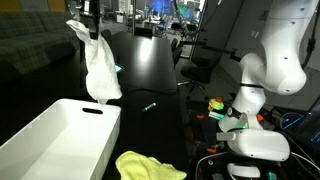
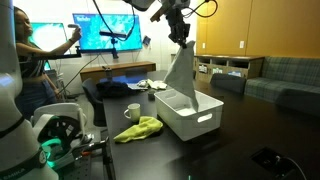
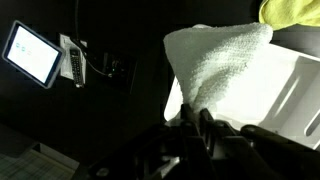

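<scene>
The white towel's lower end point(image 1: 104, 92) hangs free over the white bin's rim, so my gripper should keep going toward the bin's open inside point(image 1: 72, 138) and let go there.
A white towel point(image 1: 100, 68) hangs from my gripper point(image 1: 91, 30), which is shut on its top corner. Its lower end dangles just over the rim of a white bin point(image 1: 62, 135). In an exterior view the towel point(image 2: 182, 72) hangs over the bin point(image 2: 190, 113) on the dark table. In the wrist view the towel point(image 3: 218, 66) spreads away from my gripper point(image 3: 194, 118), pinched between the fingers, with the bin's white inside point(image 3: 290, 95) beyond it.
A yellow cloth lies on the table beside the bin point(image 1: 148, 166) point(image 2: 140, 128). A white mug point(image 2: 131, 113) stands near it. A small teal object point(image 1: 149, 104) lies on the black table. Office chairs and monitors stand behind.
</scene>
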You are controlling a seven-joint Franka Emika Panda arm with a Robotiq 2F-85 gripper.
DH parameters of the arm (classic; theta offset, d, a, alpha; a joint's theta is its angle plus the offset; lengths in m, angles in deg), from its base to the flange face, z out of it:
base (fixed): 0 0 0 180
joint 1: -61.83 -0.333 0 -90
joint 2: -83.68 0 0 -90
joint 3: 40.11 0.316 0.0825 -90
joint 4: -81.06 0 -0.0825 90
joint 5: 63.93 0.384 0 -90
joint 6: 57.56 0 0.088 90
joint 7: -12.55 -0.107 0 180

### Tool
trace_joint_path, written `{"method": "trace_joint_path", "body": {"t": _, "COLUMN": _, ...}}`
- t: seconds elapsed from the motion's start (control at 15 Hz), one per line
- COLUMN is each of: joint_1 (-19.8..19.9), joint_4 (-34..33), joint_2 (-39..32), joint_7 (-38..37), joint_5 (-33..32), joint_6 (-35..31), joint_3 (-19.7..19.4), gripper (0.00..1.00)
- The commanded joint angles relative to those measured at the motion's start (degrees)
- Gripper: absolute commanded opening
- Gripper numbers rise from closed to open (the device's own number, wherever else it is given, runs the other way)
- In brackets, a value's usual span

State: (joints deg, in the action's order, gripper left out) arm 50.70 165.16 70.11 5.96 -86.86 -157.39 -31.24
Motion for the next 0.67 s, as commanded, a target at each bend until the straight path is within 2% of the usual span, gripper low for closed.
{"method": "trace_joint_path", "body": {"t": 0.0, "joint_1": -2.1, "joint_4": -9.1, "joint_2": -6.4, "joint_7": 0.6, "joint_5": -1.6, "joint_6": 2.6, "joint_3": -0.9, "gripper": 0.03}}
{"method": "trace_joint_path", "body": {"t": 0.47, "joint_1": -6.4, "joint_4": -20.5, "joint_2": -16.3, "joint_7": 0.3, "joint_5": -1.6, "joint_6": 4.7, "joint_3": -2.2, "gripper": 0.04}}
{"method": "trace_joint_path", "body": {"t": 0.53, "joint_1": -6.8, "joint_4": -21.9, "joint_2": -17.4, "joint_7": 0.7, "joint_5": -1.5, "joint_6": 5.7, "joint_3": -2.6, "gripper": 0.35}}
{"method": "trace_joint_path", "body": {"t": 0.6, "joint_1": -7.1, "joint_4": -22.9, "joint_2": -18.2, "joint_7": 1.6, "joint_5": -1.5, "joint_6": 6.4, "joint_3": -3.0, "gripper": 0.36}}
